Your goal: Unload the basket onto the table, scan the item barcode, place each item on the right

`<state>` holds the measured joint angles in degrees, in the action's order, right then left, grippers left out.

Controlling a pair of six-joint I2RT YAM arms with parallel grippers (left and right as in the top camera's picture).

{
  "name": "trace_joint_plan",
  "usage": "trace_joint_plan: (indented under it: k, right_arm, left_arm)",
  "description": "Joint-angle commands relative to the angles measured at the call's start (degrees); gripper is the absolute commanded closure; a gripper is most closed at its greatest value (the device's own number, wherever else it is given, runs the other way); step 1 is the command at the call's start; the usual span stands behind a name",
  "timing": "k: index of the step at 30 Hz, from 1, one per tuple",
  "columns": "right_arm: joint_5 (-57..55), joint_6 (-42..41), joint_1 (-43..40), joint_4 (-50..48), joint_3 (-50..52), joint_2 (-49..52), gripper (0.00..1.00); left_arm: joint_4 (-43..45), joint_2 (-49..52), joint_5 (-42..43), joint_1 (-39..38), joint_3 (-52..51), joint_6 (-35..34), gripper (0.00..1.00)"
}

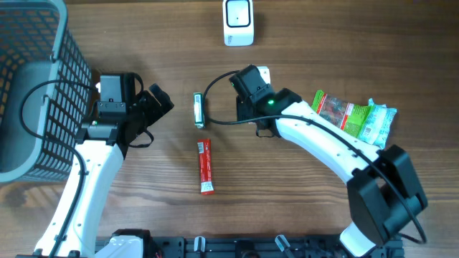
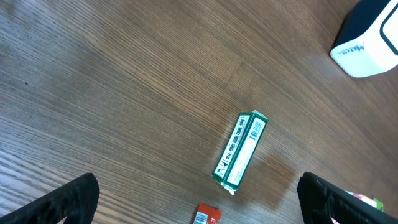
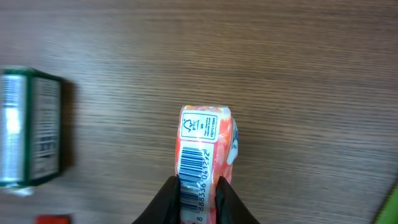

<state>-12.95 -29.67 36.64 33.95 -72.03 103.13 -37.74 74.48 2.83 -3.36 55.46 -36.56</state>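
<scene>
The barcode (image 3: 194,173) is pointing back toward my right gripper's wrist, so next I put the pack (image 1: 264,73) down with its logo side up and take hold of it again before I lift it to the scanner.
A small orange-pink pack (image 3: 205,134) with a white barcode label facing the camera is pinched between the jaws of my right gripper (image 3: 198,185), which is shut on it. From overhead, that gripper (image 1: 257,84) is at mid-table, and only a pale end of the pack (image 1: 265,72) shows beyond it. The white scanner (image 1: 238,21) stands at the far edge, above the gripper; its corner (image 2: 367,43) also shows in the left wrist view. My left gripper (image 1: 156,106) is open over bare wood, its dark fingers (image 2: 68,202) wide apart.
A green box (image 1: 199,110) lies between the arms, a red stick pack (image 1: 206,166) just below it. A green snack bag (image 1: 351,115) lies at the right. A grey mesh basket (image 1: 36,93) fills the left edge.
</scene>
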Motion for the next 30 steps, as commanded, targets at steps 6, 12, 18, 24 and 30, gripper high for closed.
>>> trace_joint_plan:
  k: [6, 12, 18, 24, 30]
  right_arm:
    - [-9.53, 2.86, 0.02, 2.08, 0.39, 5.92, 0.82]
    - [-7.02, 2.86, 0.02, 1.88, 0.39, 8.11, 0.75]
    - [-4.50, 2.91, 0.02, 1.46, 0.37, 8.09, 0.66]
    - [5.70, 7.67, -1.49, 3.02, -1.95, 5.03, 0.59]
    - [11.96, 8.85, -6.75, 4.09, -2.16, -0.50, 0.44]
  left_arm:
    - [0.13, 0.35, -0.57, 0.26, 0.11, 0.28, 0.00]
    - [0.13, 0.35, -0.57, 0.26, 0.11, 0.28, 0.00]
    - [0.13, 0.35, -0.57, 0.26, 0.11, 0.28, 0.00]
    - [0.13, 0.33, -0.57, 0.26, 0.11, 0.28, 0.00]
    - [0.13, 0.35, -0.57, 0.26, 0.11, 0.28, 0.00]
